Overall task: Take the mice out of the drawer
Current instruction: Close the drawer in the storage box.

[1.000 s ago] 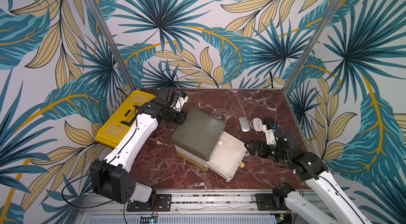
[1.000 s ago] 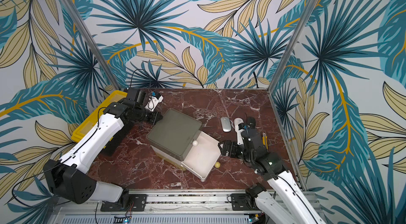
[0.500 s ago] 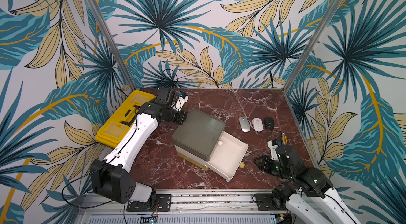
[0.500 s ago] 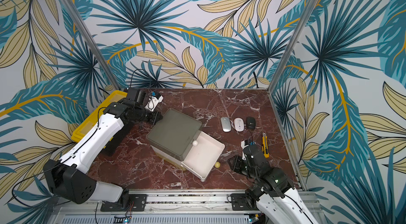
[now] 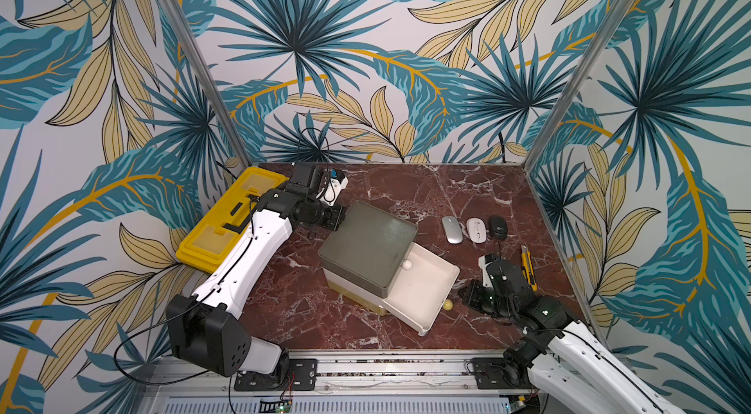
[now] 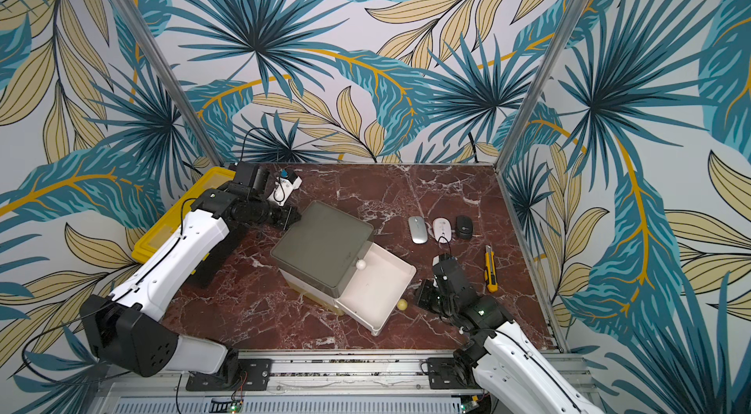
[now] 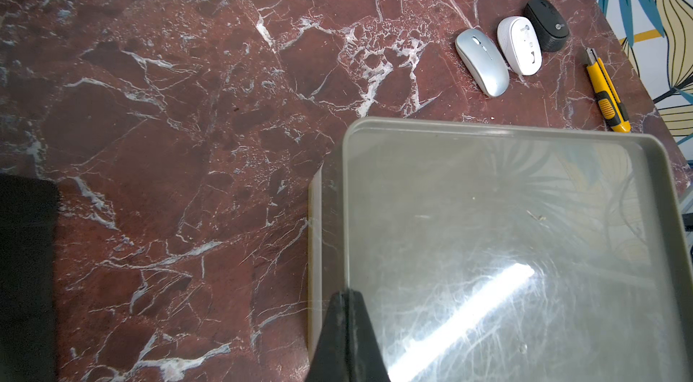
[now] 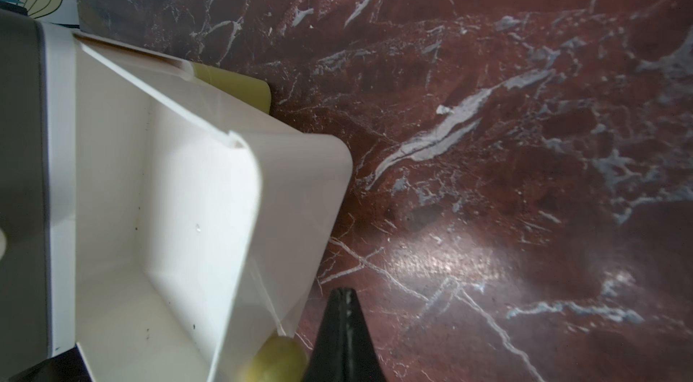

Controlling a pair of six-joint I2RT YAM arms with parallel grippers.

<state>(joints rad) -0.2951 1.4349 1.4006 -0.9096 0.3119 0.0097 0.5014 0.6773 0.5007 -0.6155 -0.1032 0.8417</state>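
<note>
The white drawer (image 5: pixel 422 285) is empty and the right gripper's closed fingers face its front beside the yellow knob, so the robot should keep pushing until the drawer closes.
Three mice lie in a row on the marble at the right: silver (image 5: pixel 452 229), white (image 5: pixel 476 230) and black (image 5: pixel 498 226), also clear in the left wrist view as silver (image 7: pixel 482 61), white (image 7: pixel 519 44) and black (image 7: pixel 546 24). The white drawer (image 5: pixel 422 294) is pulled out from under the grey-topped unit (image 5: pixel 367 247), and its inside (image 8: pixel 168 211) shows bare. My left gripper (image 5: pixel 339 221) is shut with its tip (image 7: pixel 347 292) over the unit's back corner. My right gripper (image 5: pixel 463 294) is shut and holds nothing, just beside the drawer's yellow knob (image 8: pixel 275 359).
A yellow-black utility knife (image 5: pixel 527 265) lies near the right wall, close behind my right wrist. A yellow toolbox (image 5: pixel 227 225) sits at the left edge under my left arm. A white knob (image 5: pixel 406 264) sticks out above the open drawer.
My right arm drew back toward the front of the table, ending beside the drawer's front, and its jaws went from open to shut. The left arm stayed still.
</note>
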